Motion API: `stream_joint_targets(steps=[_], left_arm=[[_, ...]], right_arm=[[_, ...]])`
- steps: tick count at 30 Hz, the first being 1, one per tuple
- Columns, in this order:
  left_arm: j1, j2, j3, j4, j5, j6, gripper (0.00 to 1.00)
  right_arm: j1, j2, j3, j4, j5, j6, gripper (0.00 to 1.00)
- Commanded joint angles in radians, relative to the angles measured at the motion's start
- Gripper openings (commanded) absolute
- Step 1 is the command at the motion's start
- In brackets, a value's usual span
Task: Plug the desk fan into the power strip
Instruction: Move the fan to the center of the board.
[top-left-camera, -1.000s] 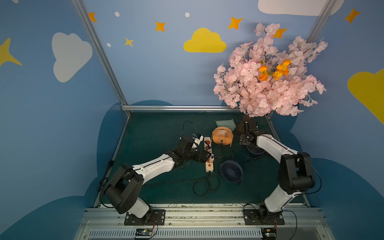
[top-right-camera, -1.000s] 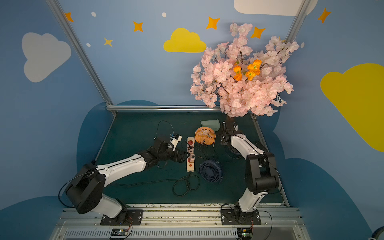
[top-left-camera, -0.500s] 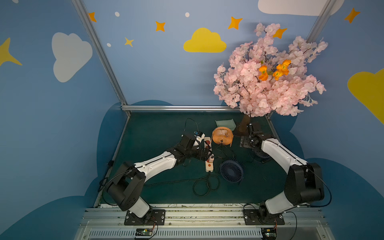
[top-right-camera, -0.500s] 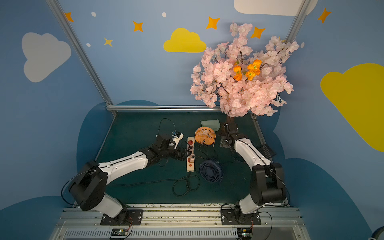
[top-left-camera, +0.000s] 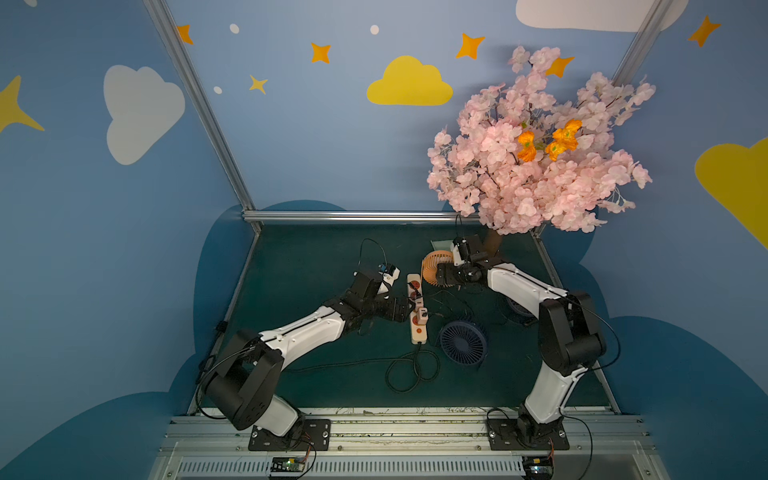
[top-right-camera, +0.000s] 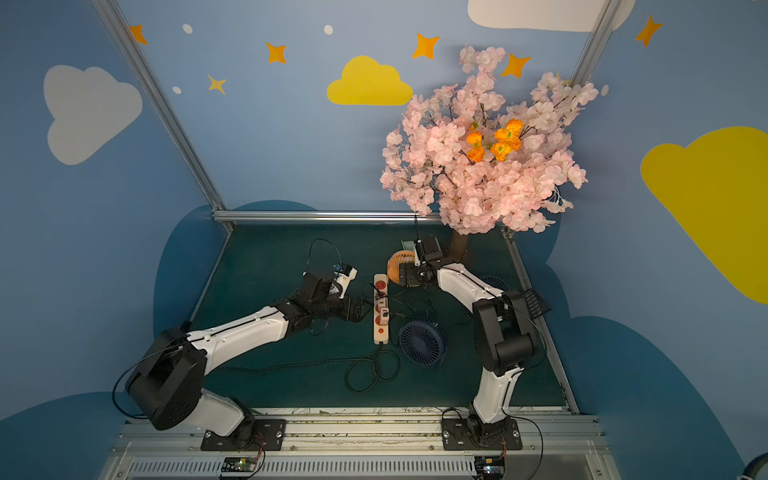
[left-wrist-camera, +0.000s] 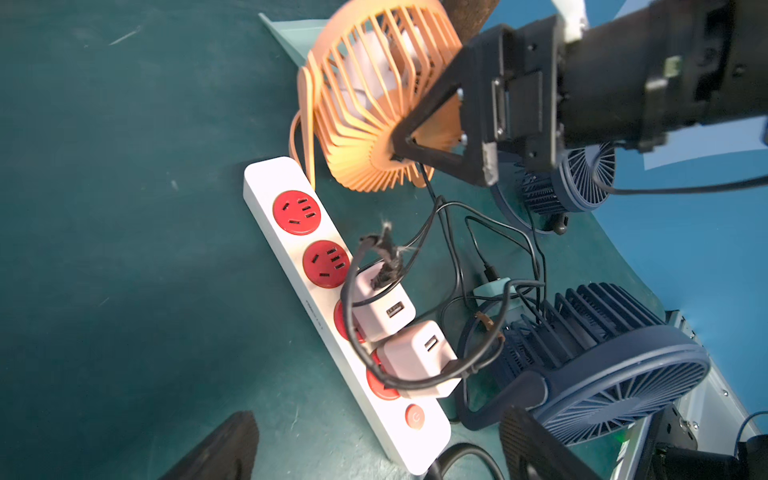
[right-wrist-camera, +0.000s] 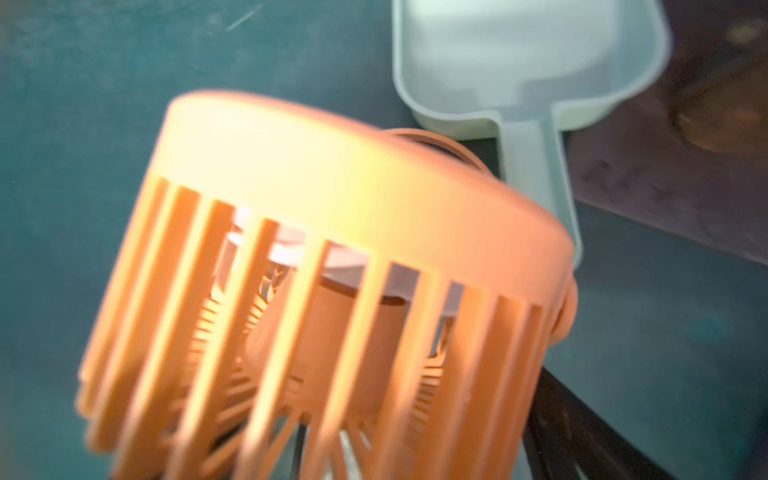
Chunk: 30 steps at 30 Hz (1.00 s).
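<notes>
The orange desk fan is still filling my right gripper, so I should put the orange fan down behind the power strip (left-wrist-camera: 312, 237) first and then get the mint adapter (left-wrist-camera: 494, 289).
The white power strip (top-left-camera: 413, 277) (top-right-camera: 381, 334) lies mid-mat, its red sockets facing up. In the left wrist view two of the strip's (left-wrist-camera: 282, 174) sockets stand free and two white adapters (left-wrist-camera: 382, 307) are plugged in near the orange button. My left gripper (top-left-camera: 409, 309) (top-right-camera: 365, 309) (left-wrist-camera: 374, 440) is open, with its fingers either side of the strip's button end. The orange desk fan (top-left-camera: 432, 266) (top-right-camera: 397, 268) (left-wrist-camera: 374, 104) (right-wrist-camera: 332, 208) is tipped, pushed by my open right gripper (top-left-camera: 442, 274) (top-right-camera: 409, 276). One dark finger (right-wrist-camera: 582, 424) shows beside the cage.
A navy fan (top-left-camera: 462, 343) (left-wrist-camera: 602, 374) lies right of the strip. Another navy fan (left-wrist-camera: 582, 178) sits partly under the right arm. Thin black cables tangle between them, and the strip's black cord (top-left-camera: 411, 370) coils in front. A mint scoop (right-wrist-camera: 519, 54) and a pink blossom tree (top-left-camera: 536, 153) stand behind.
My right gripper swung left onto the orange fan, which has shifted slightly left. The left gripper shifted slightly left, away from the strip.
</notes>
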Motion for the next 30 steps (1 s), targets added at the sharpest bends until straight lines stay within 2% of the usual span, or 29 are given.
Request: stream_joint_targets(steps=[1, 10, 13, 19, 23, 30], left_arm=[[0.014, -0.031, -0.023, 0.000, -0.002, 0.014, 0.95], [0.028, -0.043, -0.040, 0.003, -0.010, 0.003, 0.95], [0.026, -0.046, -0.036, -0.003, -0.013, 0.005, 0.95], [0.028, -0.063, -0.041, -0.001, -0.022, 0.011, 0.95], [0.040, -0.063, -0.040, 0.021, -0.006, 0.009, 0.95], [0.074, 0.010, 0.043, 0.066, 0.055, 0.000, 0.95]], right_arm=[[0.031, 0.065, 0.088, 0.051, -0.098, -0.063, 0.90], [0.101, 0.208, 0.251, 0.067, -0.148, -0.050, 0.85], [0.106, 0.200, 0.254, 0.082, -0.128, -0.031, 0.90], [0.076, 0.045, 0.156, 0.052, -0.081, 0.009, 0.95], [0.032, -0.067, 0.053, 0.009, -0.110, 0.034, 0.96], [0.012, -0.160, -0.038, -0.142, -0.134, 0.034, 0.94]])
